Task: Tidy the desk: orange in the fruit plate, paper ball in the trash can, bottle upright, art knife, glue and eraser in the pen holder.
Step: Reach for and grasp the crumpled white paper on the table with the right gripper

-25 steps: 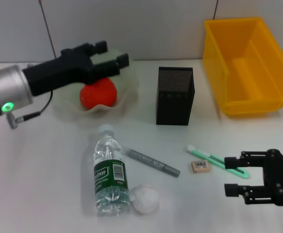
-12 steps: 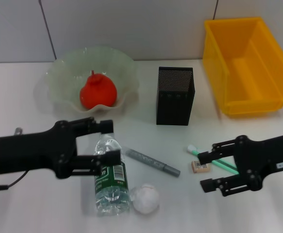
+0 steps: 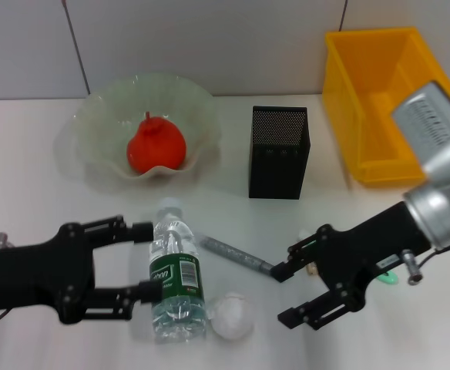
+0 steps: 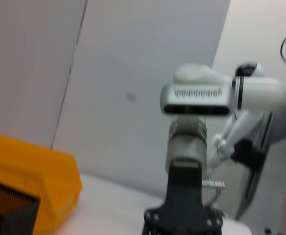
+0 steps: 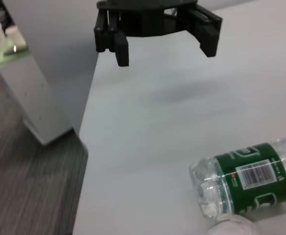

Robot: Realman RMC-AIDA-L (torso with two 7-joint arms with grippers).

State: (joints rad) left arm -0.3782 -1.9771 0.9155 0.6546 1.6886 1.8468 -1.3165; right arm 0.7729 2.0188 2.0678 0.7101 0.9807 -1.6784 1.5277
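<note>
Next, I back my left gripper off while my right gripper first clears the paper ball [image 3: 232,316] into the trash can, because the paper ball lies against the bottle's base [image 3: 188,325].
The clear bottle [image 3: 177,270] with a green label lies on its side on the table. My left gripper [image 3: 143,260] is open, its two fingers both at the bottle's left edge. In the right wrist view the left gripper [image 5: 160,41] stands open beyond the bottle [image 5: 250,177]. My right gripper [image 3: 287,293] is open and empty, just right of the grey glue stick [image 3: 236,256] and the paper ball [image 3: 231,314]. The red fruit [image 3: 156,146] sits in the fruit plate [image 3: 102,108]. The green art knife [image 3: 387,277] is mostly hidden under my right arm. The eraser is mostly hidden.
The black mesh pen holder [image 3: 279,152] stands upright mid-table. The yellow bin [image 3: 387,100] stands at the back right. The left wrist view shows the bin [image 4: 30,181], the pen holder's edge [image 4: 6,210] and my right arm [image 4: 197,98].
My left arm came down from the fruit plate, leaving the red fruit there, and now flanks the bottle. My right gripper moved left over the knife and eraser toward the glue stick.
</note>
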